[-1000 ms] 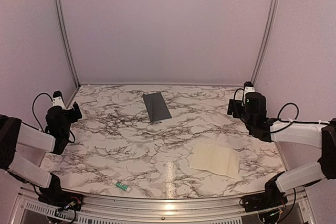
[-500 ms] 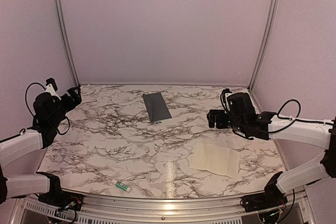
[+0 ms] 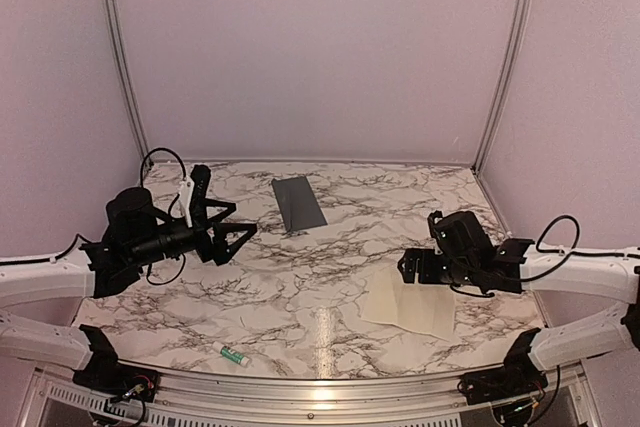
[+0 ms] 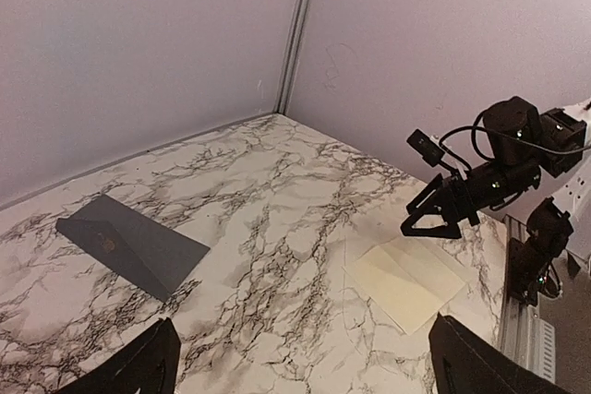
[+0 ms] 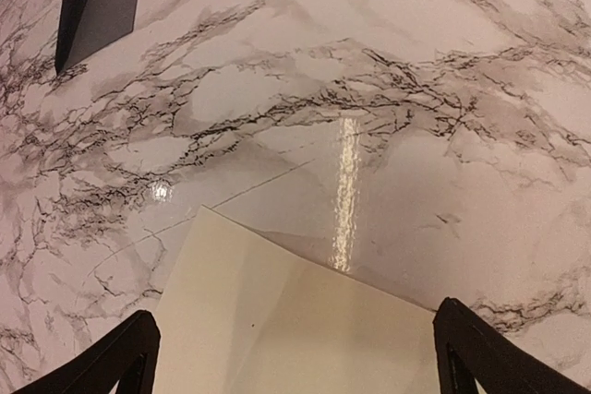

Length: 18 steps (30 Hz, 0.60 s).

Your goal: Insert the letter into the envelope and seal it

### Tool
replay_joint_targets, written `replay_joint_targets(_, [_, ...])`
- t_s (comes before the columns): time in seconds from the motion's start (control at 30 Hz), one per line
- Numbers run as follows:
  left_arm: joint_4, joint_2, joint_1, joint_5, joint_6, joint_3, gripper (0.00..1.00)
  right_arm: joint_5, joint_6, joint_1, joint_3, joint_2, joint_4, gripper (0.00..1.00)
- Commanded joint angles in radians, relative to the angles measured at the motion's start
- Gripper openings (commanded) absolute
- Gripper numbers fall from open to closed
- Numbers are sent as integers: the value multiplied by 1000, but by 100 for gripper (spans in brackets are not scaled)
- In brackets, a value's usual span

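The cream letter's near corner (image 3: 368, 317) is clear of my right gripper, so my left gripper continues to go toward that corner (image 4: 406, 325) until its fingers close on it.
The cream letter (image 3: 410, 305) lies flat at the front right of the marble table (image 3: 300, 277). It also shows in the left wrist view (image 4: 406, 276) and fills the bottom of the right wrist view (image 5: 295, 320). The dark grey envelope (image 3: 298, 203) lies flat at the back centre, seen too in the left wrist view (image 4: 129, 244) and the right wrist view (image 5: 97, 2). My right gripper (image 3: 412, 269) is open and empty, low over the letter's far-left edge (image 5: 295, 362). My left gripper (image 3: 232, 217) is open and empty, above the table left of the envelope (image 4: 305, 371).
A small white-and-green tube (image 3: 231, 354) lies near the front edge, left of centre. Plain walls with metal corner posts (image 3: 505, 57) close in the back and sides. The right arm (image 4: 499, 173) shows in the left wrist view.
The left arm swung from the left wall out over the table toward the envelope. The right arm came down and forward to the letter's edge. Letter, envelope and tube have not moved.
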State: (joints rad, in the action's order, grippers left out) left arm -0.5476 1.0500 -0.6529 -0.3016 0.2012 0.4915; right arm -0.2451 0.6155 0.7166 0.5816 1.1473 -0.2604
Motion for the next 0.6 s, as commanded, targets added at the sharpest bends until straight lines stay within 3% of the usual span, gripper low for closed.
replay_joint_targets(0.0, [18, 69, -179, 97, -281, 32, 96, 63, 42, -22, -50, -17, 42, 98])
replay_joint_targets(0.3, [17, 390, -545, 493, -632, 186, 96, 82, 42, -92, -130, -117, 42, 98])
replay_joint_targets(0.57, [16, 742, -702, 599, -789, 413, 88, 86, 38, -125, -170, -189, 41, 98])
